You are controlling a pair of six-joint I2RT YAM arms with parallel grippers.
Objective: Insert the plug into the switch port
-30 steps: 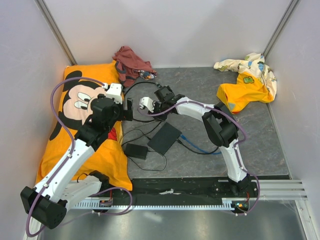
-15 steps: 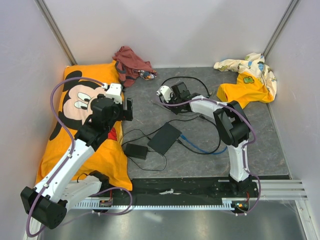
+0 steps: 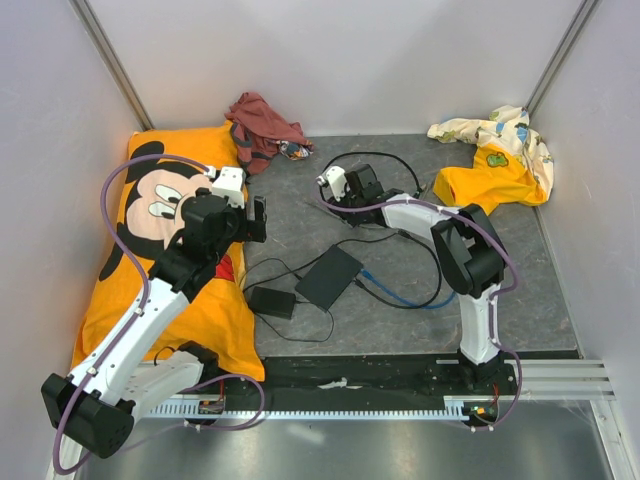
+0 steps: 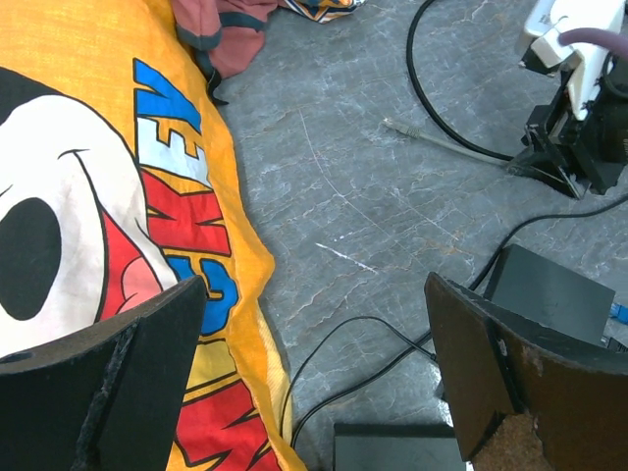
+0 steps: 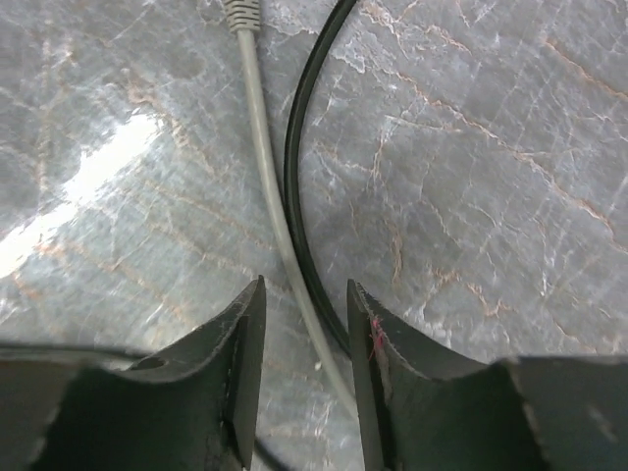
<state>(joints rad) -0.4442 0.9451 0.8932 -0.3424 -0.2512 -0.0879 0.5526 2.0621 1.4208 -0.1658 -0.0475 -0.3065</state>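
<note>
The grey cable (image 5: pixel 261 142) should come away when the robot lifts it and leave the black cord behind, because the two only touch side (image 5: pixel 291 238) by side.
The grey cable (image 5: pixel 263 167) lies on the stone-patterned floor and ends in a clear plug (image 5: pixel 240 12); the plug also shows in the left wrist view (image 4: pixel 391 125). My right gripper (image 5: pixel 305 289) is open and straddles this cable beside a black cord (image 5: pixel 299 128), a little behind the plug, pinching nothing. It stands at the back middle (image 3: pixel 338 198). The switch (image 3: pixel 329 276) is a flat black box lying nearer to me; its port does not show. My left gripper (image 4: pixel 316 285) hangs wide open and empty at the pillow's edge (image 3: pixel 255 220).
A black adapter brick (image 3: pixel 271 301) with its thin cord lies left of the switch. A blue cable (image 3: pixel 385 290) runs out of the switch's right side. The orange Mickey pillow (image 3: pixel 170 250) fills the left, with a red cloth (image 3: pixel 262 125) at the back and a yellow garment (image 3: pixel 495 165) back right.
My right gripper swung from beside the left gripper toward the back right, dragging the black cord loop along, and its jaws now stand apart. The left arm has not moved.
</note>
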